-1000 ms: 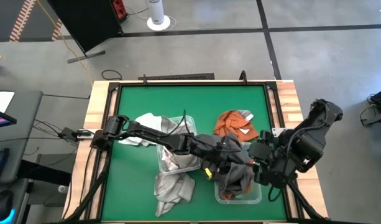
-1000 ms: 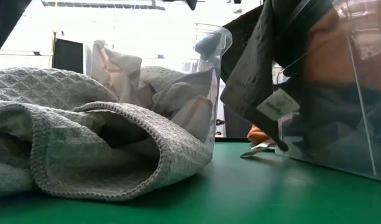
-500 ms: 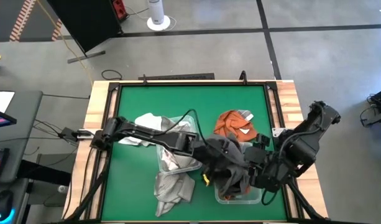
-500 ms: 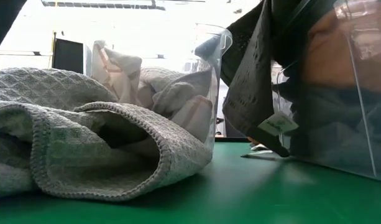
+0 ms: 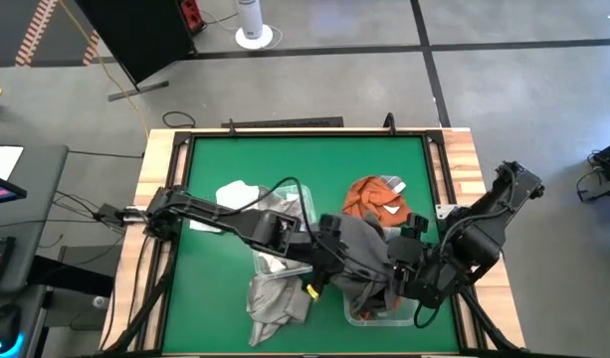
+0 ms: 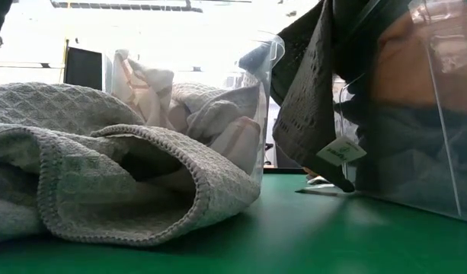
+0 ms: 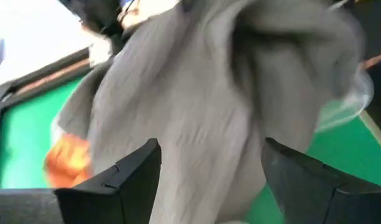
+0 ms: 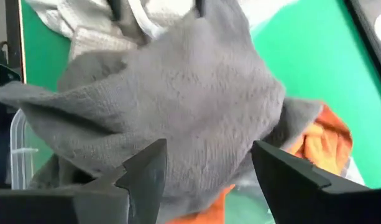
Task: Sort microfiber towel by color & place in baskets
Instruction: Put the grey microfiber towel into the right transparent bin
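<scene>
My gripper will uncover another orange towel inside the basket when it lifts the dark grey towel (image 5: 363,245), because orange cloth (image 8: 210,210) shows below the dark grey towel's edge.
A dark grey towel (image 5: 364,254) lies heaped over the right basket (image 5: 384,318), and one tagged corner (image 6: 336,150) hangs outside the clear wall (image 6: 439,114). My left gripper (image 5: 329,261) stands open at the towel's left side, its fingers apart in front of the cloth (image 7: 209,93). My right gripper (image 5: 399,270) is open at the towel's right side, facing it (image 8: 178,99). The left basket (image 5: 306,199) holds pale towels. An orange towel (image 5: 376,199) lies just beyond the grey one.
A light grey waffle towel (image 5: 277,298) lies on the green table near the front edge, filling the left of the low view (image 6: 103,175). A white towel (image 5: 235,194) lies left of the left basket. Free green surface spans the far half of the table (image 5: 305,159).
My left gripper has opened, let go of the dark grey towel and drawn back toward the table's left. The towel has settled onto the right basket, and its tagged corner has sunk lower outside the wall. My right gripper has edged toward the towel.
</scene>
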`<state>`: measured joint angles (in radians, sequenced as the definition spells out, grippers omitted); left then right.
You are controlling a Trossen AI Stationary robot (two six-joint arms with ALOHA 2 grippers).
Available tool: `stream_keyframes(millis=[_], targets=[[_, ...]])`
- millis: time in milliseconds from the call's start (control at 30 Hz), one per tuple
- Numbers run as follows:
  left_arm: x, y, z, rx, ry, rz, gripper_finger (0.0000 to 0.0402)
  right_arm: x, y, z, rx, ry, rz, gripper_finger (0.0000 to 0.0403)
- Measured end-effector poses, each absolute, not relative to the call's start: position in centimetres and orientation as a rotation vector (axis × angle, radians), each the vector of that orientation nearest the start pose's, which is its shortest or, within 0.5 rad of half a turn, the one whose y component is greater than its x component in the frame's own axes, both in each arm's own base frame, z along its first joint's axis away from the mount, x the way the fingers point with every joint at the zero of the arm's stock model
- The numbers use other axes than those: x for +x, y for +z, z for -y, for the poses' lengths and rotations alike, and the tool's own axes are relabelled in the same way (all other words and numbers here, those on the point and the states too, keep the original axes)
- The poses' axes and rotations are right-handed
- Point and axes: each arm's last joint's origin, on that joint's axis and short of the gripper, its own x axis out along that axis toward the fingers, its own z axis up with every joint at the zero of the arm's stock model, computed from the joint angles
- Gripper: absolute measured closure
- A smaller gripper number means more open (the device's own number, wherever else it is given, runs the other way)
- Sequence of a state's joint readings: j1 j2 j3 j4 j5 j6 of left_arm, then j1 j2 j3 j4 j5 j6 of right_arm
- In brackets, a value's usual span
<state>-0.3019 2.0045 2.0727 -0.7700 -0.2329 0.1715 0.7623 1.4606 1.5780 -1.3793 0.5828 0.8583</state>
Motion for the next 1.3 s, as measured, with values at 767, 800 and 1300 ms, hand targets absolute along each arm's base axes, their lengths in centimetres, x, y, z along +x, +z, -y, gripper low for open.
stream_keyframes(millis=[767,800,1300], targets=[[32.6,41.5,9.8,0.447,0.447,-0.82,0.0136,29.7,33.7,-15.3,-0.11,0.009,-0.908,0.0137],[32.2,41.8,9.6,0.447,0.466,-0.816,0.0136,30.0,33.2,-15.4,-0.108,0.021,-0.931,0.0137],[28.3,45.0,8.2,0.383,0.508,-0.742,0.0136,30.8,30.2,-14.5,-0.079,0.039,-1.175,0.0145]])
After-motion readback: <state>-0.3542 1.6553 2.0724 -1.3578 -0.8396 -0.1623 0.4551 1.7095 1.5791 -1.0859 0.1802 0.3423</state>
